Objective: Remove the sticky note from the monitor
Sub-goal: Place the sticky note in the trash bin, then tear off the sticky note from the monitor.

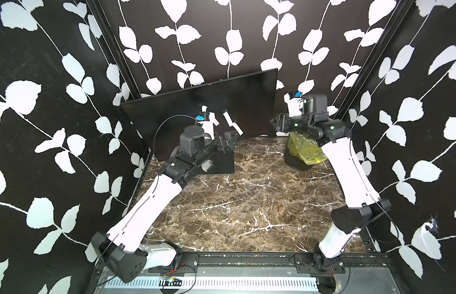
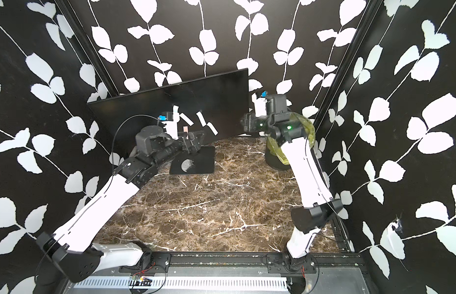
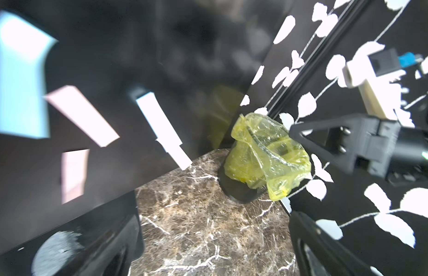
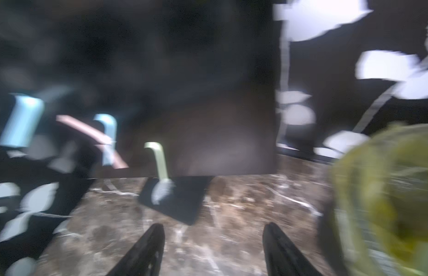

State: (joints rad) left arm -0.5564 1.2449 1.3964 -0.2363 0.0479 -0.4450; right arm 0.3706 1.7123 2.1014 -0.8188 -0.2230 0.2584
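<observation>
My right gripper should keep moving with open fingers toward the green sticky note's lower end point(image 4: 163, 176), which stands clear of the monitor, until they close around that end.
The monitor point(image 1: 186, 107) point(image 2: 150, 109) leans at the back, on its black base plate point(image 1: 223, 163). Several pale sticky notes point(image 1: 226, 118) point(image 2: 201, 119) are stuck low on the screen. The left wrist view shows them as blue point(image 3: 19, 76), pink point(image 3: 81, 114) and white point(image 3: 158, 119) strips. My left gripper point(image 1: 230, 138) point(image 3: 214, 239) is open and empty, close in front of the screen's lower part, just below the notes. My right gripper point(image 1: 274, 122) point(image 4: 213, 229) is also open and empty, by the screen's right edge and apart from the notes point(image 4: 158, 160).
A black bin lined with a yellow bag point(image 1: 305, 150) point(image 3: 263, 153) stands at the back right, under my right arm. The marble tabletop point(image 1: 247, 203) is enclosed by leaf-patterned walls on three sides. The right wrist view is blurred.
</observation>
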